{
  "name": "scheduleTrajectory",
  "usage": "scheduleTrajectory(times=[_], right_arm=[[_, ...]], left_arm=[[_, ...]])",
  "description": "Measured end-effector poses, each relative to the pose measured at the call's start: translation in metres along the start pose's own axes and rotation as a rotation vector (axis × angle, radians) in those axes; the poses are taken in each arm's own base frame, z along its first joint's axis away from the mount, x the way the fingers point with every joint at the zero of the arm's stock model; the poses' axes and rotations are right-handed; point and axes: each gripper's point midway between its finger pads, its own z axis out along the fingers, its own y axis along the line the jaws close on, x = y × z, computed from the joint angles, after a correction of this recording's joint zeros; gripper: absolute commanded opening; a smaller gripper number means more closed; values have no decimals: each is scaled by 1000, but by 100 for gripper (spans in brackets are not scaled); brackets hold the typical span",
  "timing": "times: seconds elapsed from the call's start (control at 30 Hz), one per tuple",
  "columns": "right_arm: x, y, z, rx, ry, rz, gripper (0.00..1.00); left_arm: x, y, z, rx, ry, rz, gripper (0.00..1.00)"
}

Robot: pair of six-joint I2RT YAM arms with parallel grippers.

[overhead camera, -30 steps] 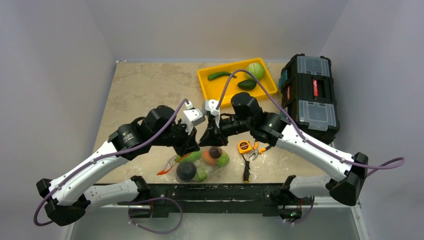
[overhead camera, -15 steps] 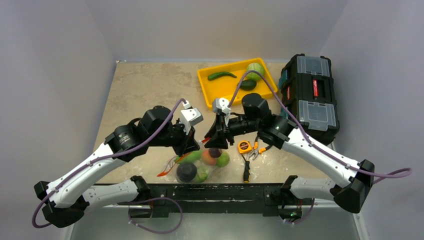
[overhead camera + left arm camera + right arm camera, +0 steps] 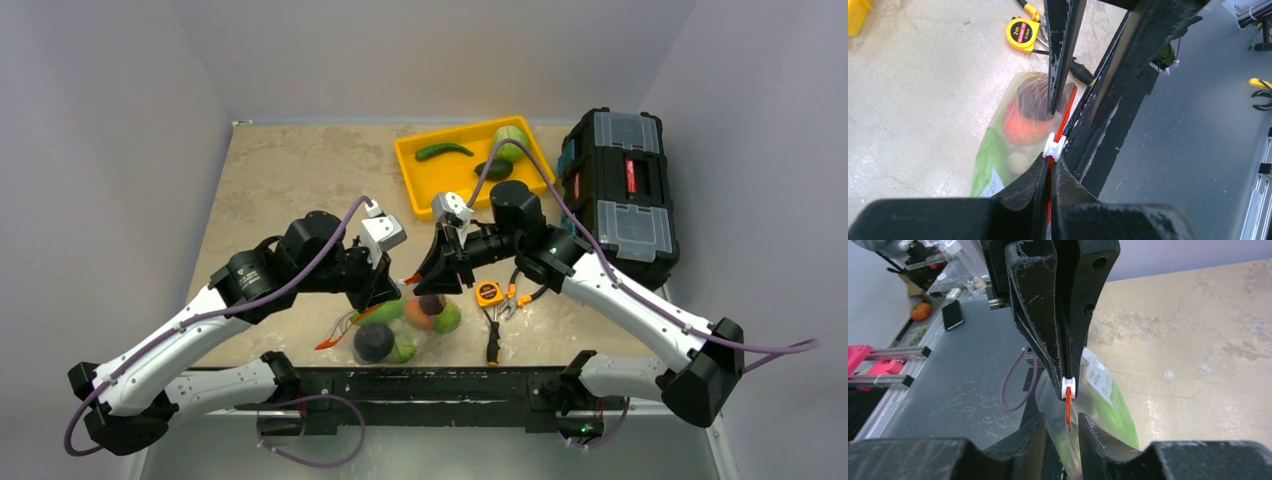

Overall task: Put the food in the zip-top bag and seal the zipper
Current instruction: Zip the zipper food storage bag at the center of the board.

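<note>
My right gripper should hold the zipper's end while my left gripper takes the white slider squarely, because the slider is crooked at the ends of my left gripper's fingers.
The clear zip-top bag lies near the front edge, holding an orange piece, a dark round piece and green pieces. My left gripper is shut on the orange-red zipper, with the white slider just past its fingertips. My right gripper is open, its fingers standing either side of the zipper's end without touching it. The slider sits against the left fingers there. In the top view the two grippers meet above the bag, the left and the right.
A yellow tray at the back holds a green pepper, a pale green ball and a dark green piece. A black toolbox stands at the right. An orange tape measure and pliers lie right of the bag.
My right arm has drawn back to the right, away from the left gripper. The left arm and the bag have hardly moved.
</note>
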Motion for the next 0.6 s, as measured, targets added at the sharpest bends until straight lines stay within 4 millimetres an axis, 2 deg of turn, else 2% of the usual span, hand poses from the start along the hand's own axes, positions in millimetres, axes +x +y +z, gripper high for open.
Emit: scheduleTrajectory(times=[0.17,0.33,0.47,0.6], right_arm=[[5,-2,6,-36,10,32,23],[6,-3,8,-46,11,46,16],[7,-4,9,-47,12,53,0],[7,-4,9,-46,12,58,0]], left_arm=[[0,-1,0,4,2,0,0],[1,-1,3,9,12,-3,0],[2,-1,5,12,20,-5,0],[3,-1,5,15,22,-6,0]])
